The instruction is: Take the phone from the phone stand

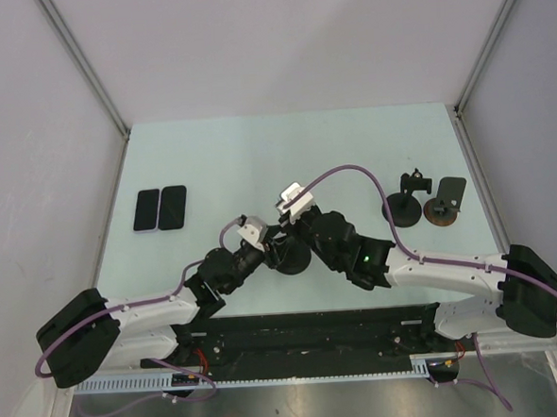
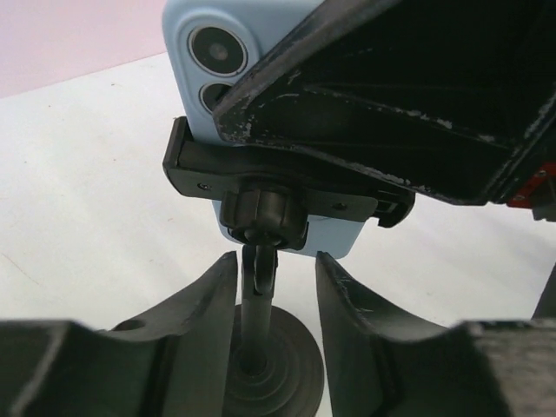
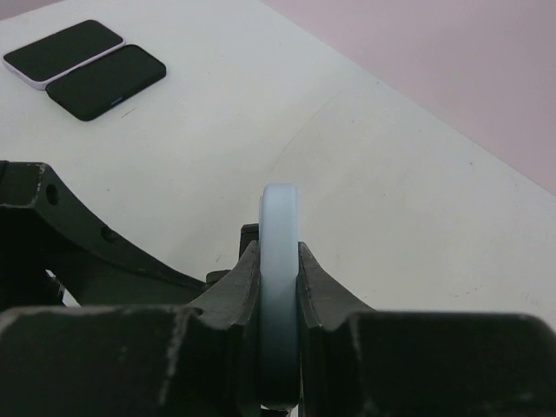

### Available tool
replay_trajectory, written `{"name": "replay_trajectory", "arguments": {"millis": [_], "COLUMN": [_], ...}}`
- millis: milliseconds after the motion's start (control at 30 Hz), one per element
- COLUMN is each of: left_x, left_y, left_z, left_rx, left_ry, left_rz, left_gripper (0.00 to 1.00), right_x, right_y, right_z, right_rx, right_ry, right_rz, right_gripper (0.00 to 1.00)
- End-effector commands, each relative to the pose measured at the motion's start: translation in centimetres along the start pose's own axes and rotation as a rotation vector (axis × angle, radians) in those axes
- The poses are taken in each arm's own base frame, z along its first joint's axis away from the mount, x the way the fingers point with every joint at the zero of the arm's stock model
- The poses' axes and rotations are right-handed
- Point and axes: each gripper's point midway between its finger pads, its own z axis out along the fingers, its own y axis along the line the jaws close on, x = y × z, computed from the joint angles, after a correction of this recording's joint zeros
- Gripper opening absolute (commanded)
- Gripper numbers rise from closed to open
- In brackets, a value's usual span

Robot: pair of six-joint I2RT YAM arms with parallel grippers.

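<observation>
My left gripper needs to close on the stand's stem before my right gripper pulls the phone. My left gripper is open now, and the stand's clamp holds the phone.
A light blue phone stands clamped in the black phone stand, camera lenses at its top. The stand's thin stem runs down to a round base. My left gripper is open, its fingers on either side of the stem; the left finger is close to it and the right one is apart. My right gripper is shut on the phone's edge from above. In the top view both grippers meet over the stand's base and hide the phone.
Two dark phones lie flat side by side at the back left, also in the right wrist view. Two other stands are at the back right. Walls enclose the table.
</observation>
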Motion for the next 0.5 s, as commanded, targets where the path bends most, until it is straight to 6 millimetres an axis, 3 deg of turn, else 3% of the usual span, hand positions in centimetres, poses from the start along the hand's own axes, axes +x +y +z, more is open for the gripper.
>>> {"name": "replay_trajectory", "arguments": {"millis": [0, 33, 133, 467], "left_x": [-0.9, -1.2, -1.3, -2.5], "left_y": [-0.4, -0.4, -0.1, 0.4], "left_z": [0.3, 0.5, 0.9, 1.8], "left_rx": [0.011, 0.008, -0.004, -0.039], "left_ry": [-0.032, -0.037, -0.036, -0.066], "left_rz": [0.005, 0.007, 0.024, 0.06], "left_gripper": [0.52, 0.58, 0.63, 0.59], "right_x": [-1.6, -1.4, -1.7, -2.0], "right_y": [-0.5, -0.3, 0.1, 1.0], "right_z": [-1.0, -1.1, -1.6, -2.6], "right_rx": [0.008, 0.002, -0.02, -0.088], "right_ry": [-0.038, -0.032, -0.033, -0.031], "right_rz": [0.013, 0.008, 0.02, 0.023], "right_gripper": [0.0, 0.0, 0.0, 0.0]}}
